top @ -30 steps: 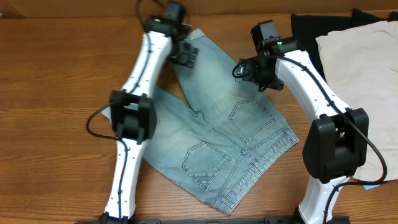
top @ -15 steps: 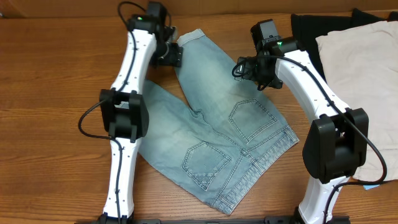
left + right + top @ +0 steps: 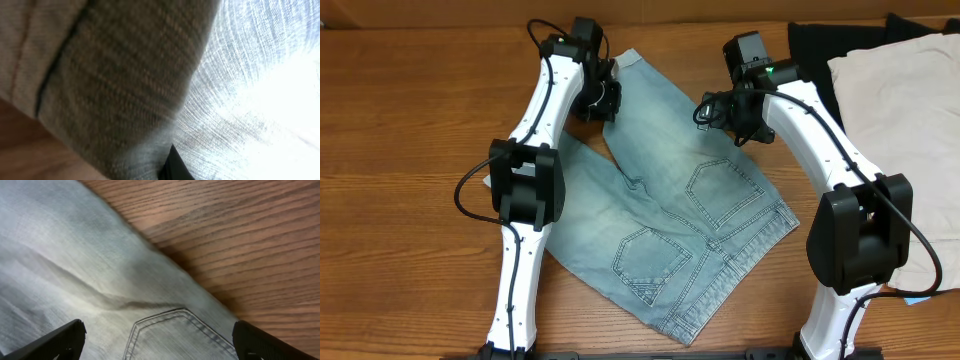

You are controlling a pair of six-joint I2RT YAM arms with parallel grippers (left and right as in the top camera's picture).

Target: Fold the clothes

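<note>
Next, my left gripper takes the far leg near its hem and pulls the shorts straight, because the shorts lie slanted and this gripper is on the far leg's inner edge.
The faded light-blue denim shorts lie flat on the wooden table, back pockets up, one leg reaching toward the far edge. My left gripper sits at the left edge of that far leg, shut on the denim. In the left wrist view the shorts' cloth fills the frame, with one dark fingertip poking up at the bottom. My right gripper hovers open over the shorts' right side. Its fingertips stand wide apart above a stitched pocket, with nothing between them.
A cream-white garment lies at the right on top of a black garment. Bare wood table stretches left of the shorts and along the far edge.
My left gripper swung left, came back to the edge of the far leg, and closed on the denim. The right arm has not moved.
</note>
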